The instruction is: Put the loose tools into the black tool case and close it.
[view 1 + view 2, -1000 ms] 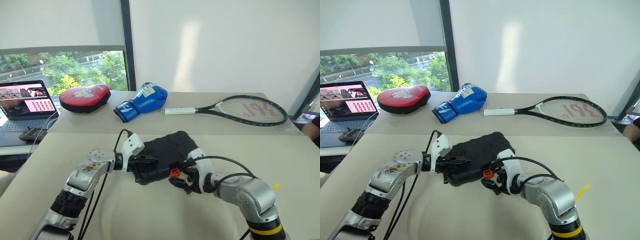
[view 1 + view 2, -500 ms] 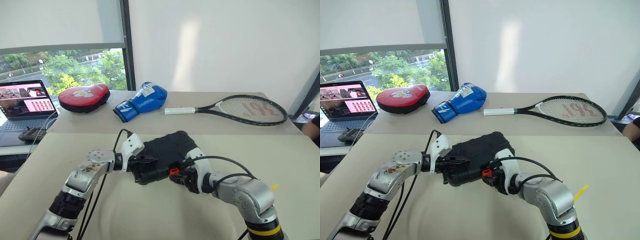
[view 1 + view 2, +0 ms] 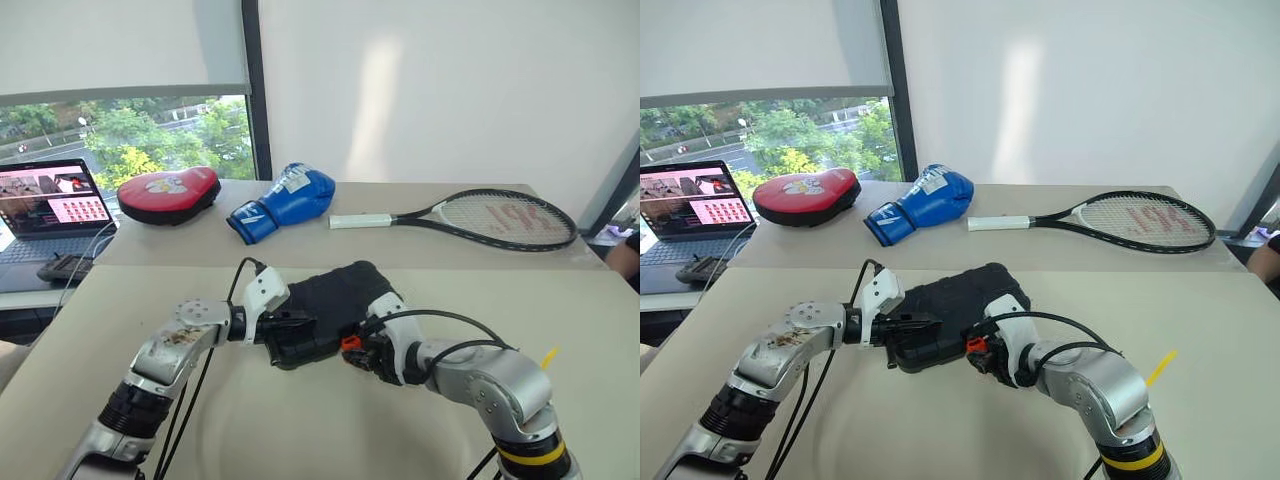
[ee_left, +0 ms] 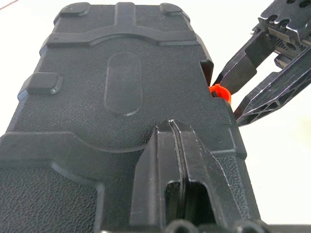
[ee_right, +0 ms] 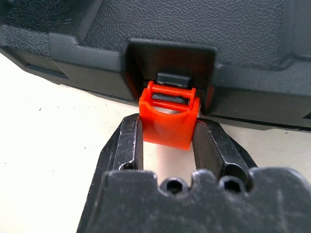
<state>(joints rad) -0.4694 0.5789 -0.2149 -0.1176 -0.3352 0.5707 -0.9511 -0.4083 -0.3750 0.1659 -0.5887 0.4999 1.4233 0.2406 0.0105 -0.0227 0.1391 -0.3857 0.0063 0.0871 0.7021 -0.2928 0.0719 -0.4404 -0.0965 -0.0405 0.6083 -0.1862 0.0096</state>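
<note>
The orange latch [image 5: 169, 114] sticks out between my right gripper's fingers, so I should let go of the latch and press its lower end [image 5: 167, 139] with my fingertips together.
The black tool case [image 3: 325, 300] lies shut on the near table, its textured lid facing up. My left gripper [image 3: 295, 320] is shut, and its joined fingertips [image 4: 176, 141] rest on the lid at the case's left end. The small orange latch [image 5: 167, 121] sticks out of the front edge of the case. My right gripper [image 5: 167, 141] is shut on that latch, one finger against each of its sides. In the left wrist view the same right gripper [image 4: 226, 100] shows at the latch [image 4: 221, 92]. The loose tools are out of view.
On the far table lie a tennis racket [image 3: 490, 218], a blue boxing glove [image 3: 285, 203] and a red pad [image 3: 168, 194]. A laptop [image 3: 45, 210] stands at the far left with a dark controller [image 3: 62, 268] in front of it. A yellow tie [image 3: 548, 357] lies beside my right arm.
My right gripper has closed its fingers from wide apart onto the orange latch and rolled slightly. The left gripper and the case have stayed where they were.
</note>
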